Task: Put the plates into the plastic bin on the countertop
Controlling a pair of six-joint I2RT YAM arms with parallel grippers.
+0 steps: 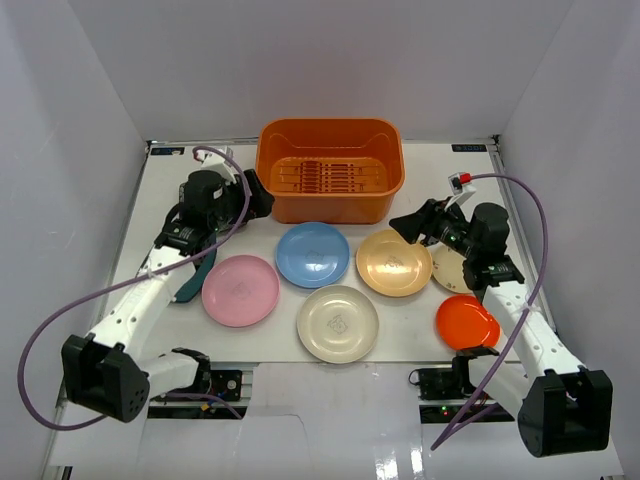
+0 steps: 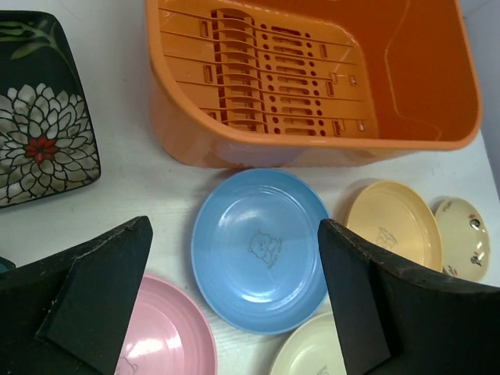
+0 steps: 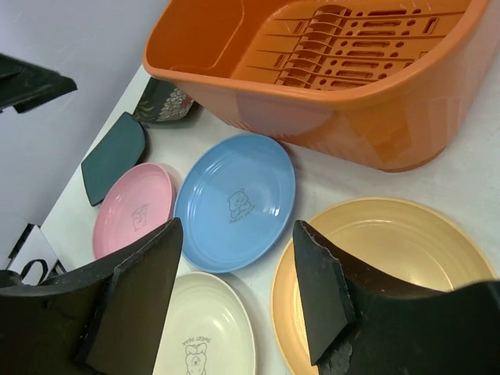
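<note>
I should keep moving my left gripper to the dish's rim (image 1: 182,192) farthest from the orange bin and close it there, because the dark square dish (image 2: 48,133) lies clear of the bin.
The orange plastic bin (image 1: 330,168) stands empty at the back middle of the white countertop (image 1: 400,340). In front of it lie the pink plate (image 1: 240,290), light blue plate (image 1: 312,254), cream plate (image 1: 338,323), tan plate (image 1: 394,262), orange plate (image 1: 467,321) and small beige plate (image 1: 450,270). The dark teal plate (image 1: 195,282) is partly under the left arm. My left gripper (image 1: 258,195) is open and empty, by the bin's front left corner. My right gripper (image 1: 408,227) is open and empty, over the tan plate's (image 3: 391,242) back edge.
A dark square dish with a flower pattern (image 2: 39,133) lies left of the bin (image 2: 312,78), under the left arm. White walls close in the back and both sides. A purple cable (image 1: 540,250) loops from each arm.
</note>
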